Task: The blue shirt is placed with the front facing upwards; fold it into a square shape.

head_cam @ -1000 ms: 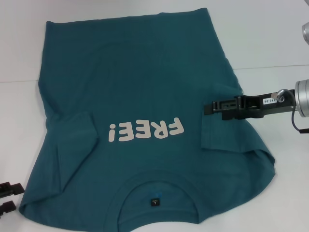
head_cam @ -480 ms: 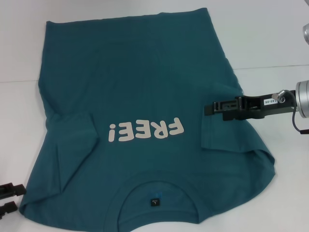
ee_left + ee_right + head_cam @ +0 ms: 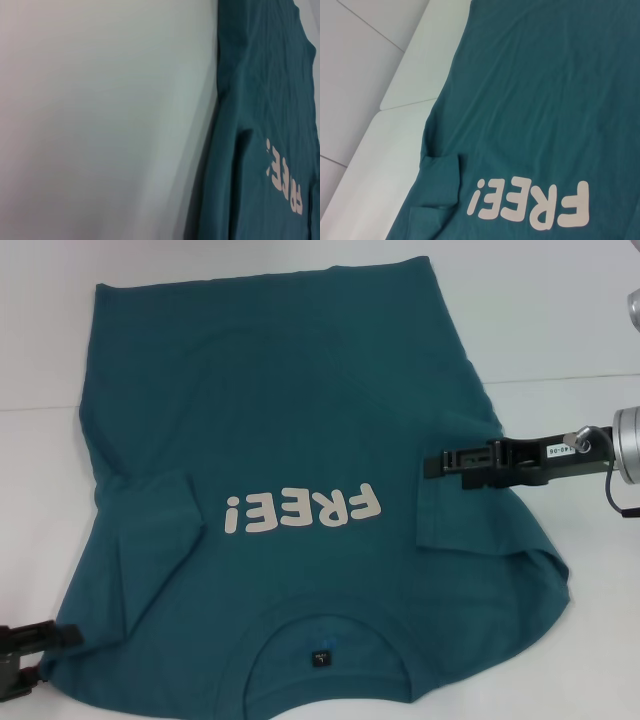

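Observation:
The sleeve (image 3: 152,535) is narrowed by a slanted fold (image 3: 168,578) near my left gripper, so I expect it to open out into a squarer flap once I pull the shirt's shoulder edge inward.
The blue shirt (image 3: 280,420) lies spread flat on the white table, front up, with the white "FREE!" lettering (image 3: 300,510) across the chest and the black neck label (image 3: 319,657) nearest me. Both sleeves are tucked in over the body. My right gripper (image 3: 430,466) reaches in from the right, over the shirt's right side just above the folded sleeve (image 3: 470,525). My left gripper (image 3: 35,658) is open at the near left, its fingertips at the shirt's shoulder edge. The shirt (image 3: 260,100) fills one side of the left wrist view, and the shirt (image 3: 545,100) covers most of the right wrist view.
The white table (image 3: 560,330) extends past the shirt on the far side and to the right. In the right wrist view the table's edge (image 3: 395,107) shows, with grey floor beyond it.
My left gripper has moved down and to the right, reaching the shirt's near-left shoulder edge. The right gripper and the shirt have stayed put.

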`<state>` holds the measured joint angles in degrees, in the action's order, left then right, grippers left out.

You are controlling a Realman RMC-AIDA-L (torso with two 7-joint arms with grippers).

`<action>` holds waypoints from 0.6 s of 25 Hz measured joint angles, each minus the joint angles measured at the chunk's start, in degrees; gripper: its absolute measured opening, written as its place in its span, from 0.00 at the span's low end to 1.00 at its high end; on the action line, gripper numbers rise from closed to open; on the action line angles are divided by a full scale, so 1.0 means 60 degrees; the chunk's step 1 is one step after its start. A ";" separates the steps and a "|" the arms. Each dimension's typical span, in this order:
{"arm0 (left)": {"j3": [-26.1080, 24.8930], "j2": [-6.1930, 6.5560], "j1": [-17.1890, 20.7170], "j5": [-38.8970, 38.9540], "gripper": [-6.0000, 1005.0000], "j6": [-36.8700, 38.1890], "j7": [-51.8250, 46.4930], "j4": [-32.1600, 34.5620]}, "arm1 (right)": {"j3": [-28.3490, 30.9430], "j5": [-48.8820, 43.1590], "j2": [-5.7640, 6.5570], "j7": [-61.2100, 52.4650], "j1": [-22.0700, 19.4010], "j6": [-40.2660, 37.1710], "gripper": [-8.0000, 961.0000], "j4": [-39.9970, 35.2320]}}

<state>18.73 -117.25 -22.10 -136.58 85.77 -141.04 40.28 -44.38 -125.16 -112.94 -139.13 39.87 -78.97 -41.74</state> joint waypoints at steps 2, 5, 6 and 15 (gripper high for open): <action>0.0092 -0.0001 -0.0067 0.0000 0.61 0.0000 0.0005 -0.0059 | 0.0000 0.0000 -0.0007 0.0000 -0.0009 0.0001 0.95 0.0000; 0.0129 -0.0001 -0.0164 0.0007 0.61 -0.0004 0.0007 -0.0133 | 0.0000 0.0000 -0.0018 0.0001 -0.0011 0.0004 0.95 0.0000; 0.0130 -0.0001 -0.0199 0.0014 0.61 -0.0004 0.0008 -0.0159 | 0.0000 0.0001 -0.0021 0.0000 -0.0011 0.0003 0.95 0.0000; 0.0035 0.0000 -0.0272 0.0082 0.55 -0.0015 -0.0128 -0.0194 | 0.0014 0.0000 -0.0015 0.0000 -0.0018 -0.0004 0.95 0.0000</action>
<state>18.94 -117.25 -23.74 -136.09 85.68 -141.80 39.11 -44.29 -125.16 -113.04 -139.13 39.77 -78.99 -41.74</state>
